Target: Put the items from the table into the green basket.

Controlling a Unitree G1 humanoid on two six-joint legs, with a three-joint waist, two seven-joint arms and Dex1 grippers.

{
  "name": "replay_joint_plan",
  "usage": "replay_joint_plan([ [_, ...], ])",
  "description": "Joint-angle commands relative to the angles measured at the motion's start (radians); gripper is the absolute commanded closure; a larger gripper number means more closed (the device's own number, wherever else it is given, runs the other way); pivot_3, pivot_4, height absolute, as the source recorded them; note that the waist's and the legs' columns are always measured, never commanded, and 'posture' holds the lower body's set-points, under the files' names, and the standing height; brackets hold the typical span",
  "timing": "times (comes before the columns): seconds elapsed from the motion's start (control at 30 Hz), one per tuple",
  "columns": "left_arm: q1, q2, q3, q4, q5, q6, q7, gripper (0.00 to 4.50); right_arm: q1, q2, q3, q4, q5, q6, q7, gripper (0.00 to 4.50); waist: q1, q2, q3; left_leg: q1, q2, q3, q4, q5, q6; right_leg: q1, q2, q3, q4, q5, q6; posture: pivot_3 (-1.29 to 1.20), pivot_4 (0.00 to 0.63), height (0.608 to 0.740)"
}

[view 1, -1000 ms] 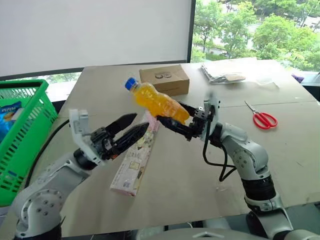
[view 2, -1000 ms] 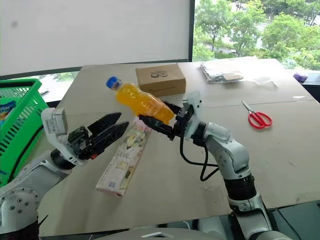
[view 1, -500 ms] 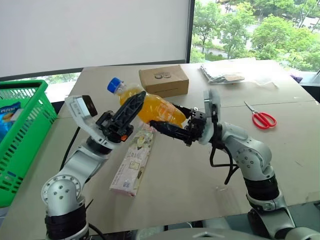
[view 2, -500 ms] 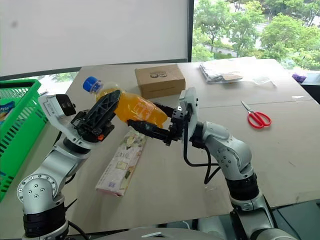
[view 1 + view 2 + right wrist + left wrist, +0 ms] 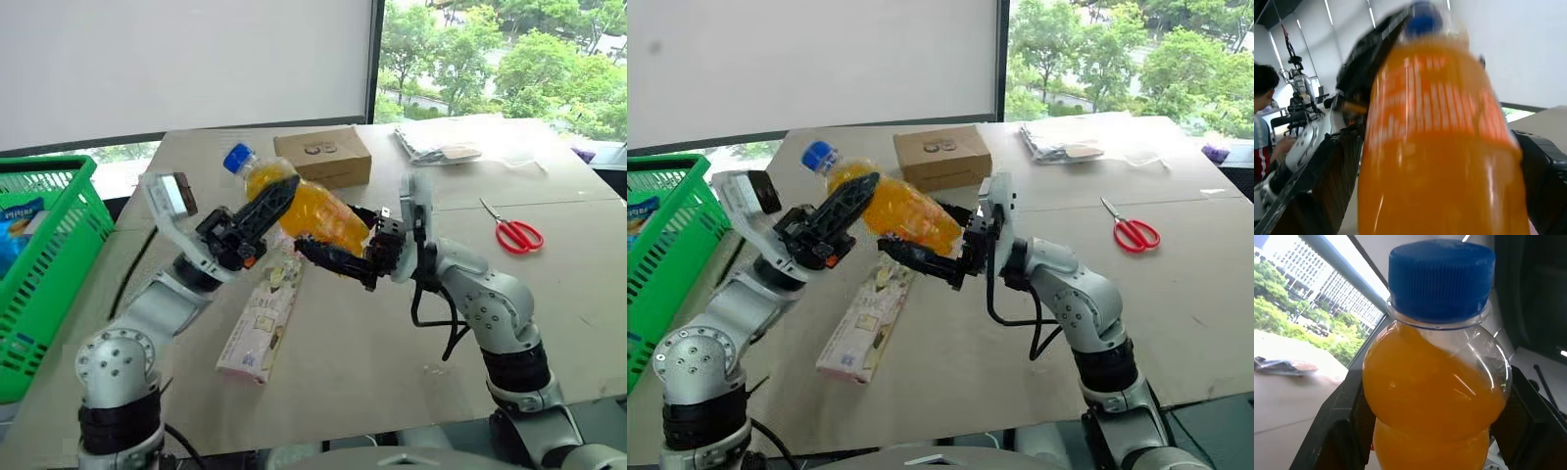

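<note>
The robot's right gripper has its spread fingers on both sides of the bottle's lower end (image 5: 347, 232), so it should back clear before the left gripper carries the bottle to the green basket (image 5: 49, 264).
The orange drink bottle (image 5: 312, 211) with its blue cap (image 5: 238, 157) hangs tilted in the air over the table (image 5: 343, 343). My left gripper (image 5: 279, 196) is shut on its upper part, just under the cap, and the left wrist view has a black finger (image 5: 1339, 426) pressed to each side. My right gripper (image 5: 325, 235) is open, its fingers spread on either side of the bottle's lower end (image 5: 1440, 161). The pink carton (image 5: 260, 318) lies flat on the table below the two grippers. At the far left stands the green basket (image 5: 59, 245).
A brown cardboard box (image 5: 321, 157) sits behind the bottle. Plastic packets (image 5: 438, 145) lie at the back right and red scissors (image 5: 516, 233) to the right. A blue packet (image 5: 15, 230) lies inside the basket. A person (image 5: 1266, 122) shows in the right wrist view.
My left gripper rose up to the bottle and closed on its upper part. The right gripper, which was holding the bottle, has spread its fingers.
</note>
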Motion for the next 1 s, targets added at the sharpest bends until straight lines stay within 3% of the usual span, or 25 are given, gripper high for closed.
replay_joint_plan([
  [0.03, -0.147, 0.228, 0.166, 0.095, 0.116, -0.031, -0.012, 1.96, 0.02, -0.116, -0.01, 0.003, -0.063, -0.056, 0.085, 0.0, 0.0, 0.0, 0.0, 0.0, 0.0, 0.0, 0.0, 0.0, 0.0, 0.0, 0.0, 0.0, 0.0, 0.0, 0.0, 0.1, 0.0, 0.724],
  [0.17, -0.24, 0.401, 0.194, 0.215, 0.338, -0.076, -0.059, 1.96, 0.004, -0.184, -0.019, 0.033, -0.085, -0.101, 0.141, 0.0, -0.007, 0.001, 0.001, 0.002, -0.001, 0.004, -0.001, 0.0, 0.0, 0.0, 0.001, 0.0, -0.001, -0.002, 0.004, 0.11, 0.0, 0.724],
  [0.37, -0.218, 0.745, 0.116, 0.562, 0.889, -0.147, -0.058, 1.96, -0.079, -0.166, -0.054, 0.03, -0.008, -0.08, 0.174, 0.0, -0.016, 0.001, 0.002, 0.001, 0.0, 0.003, -0.003, 0.0, 0.0, -0.001, 0.001, -0.002, -0.001, -0.002, 0.003, 0.11, 0.0, 0.724],
  [0.47, -0.24, 0.837, 0.1, 0.695, 1.037, -0.164, -0.029, 1.96, -0.1, -0.15, -0.06, 0.025, 0.029, -0.068, 0.179, 0.0, -0.024, -0.001, 0.001, -0.002, 0.003, 0.004, -0.004, 0.0, 0.0, -0.006, 0.002, -0.001, -0.001, -0.002, 0.003, 0.13, 0.0, 0.724],
  [0.73, -0.163, 0.863, 0.089, 0.92, 1.278, -0.182, -0.047, 1.96, -0.124, -0.12, -0.047, 0.048, 0.021, -0.075, 0.179, 0.0, 0.001, -0.004, -0.001, -0.009, 0.001, 0.004, -0.003, 0.0, -0.001, -0.011, -0.008, -0.003, -0.001, 0.0, 0.001, 0.14, 0.0, 0.724],
  [0.93, -0.142, 0.823, 0.105, 1.01, 1.348, -0.233, -0.053, 1.96, -0.124, -0.116, -0.044, 0.062, 0.008, -0.082, 0.182, 0.0, 0.008, -0.015, -0.004, -0.011, 0.004, 0.0, -0.003, 0.0, -0.001, -0.011, -0.01, -0.006, -0.001, 0.0, 0.0, 0.15, 0.0, 0.724],
  [1.0, -0.142, 0.795, 0.097, 1.029, 1.362, -0.253, -0.055, 0.94, -0.122, -0.11, -0.041, 0.067, 0.0, -0.087, 0.179, 0.0, 0.012, -0.015, -0.004, -0.011, 0.003, -0.001, -0.003, 0.0, -0.001, -0.011, -0.011, -0.006, -0.001, 0.0, 0.0, 0.15, 0.0, 0.724],
])
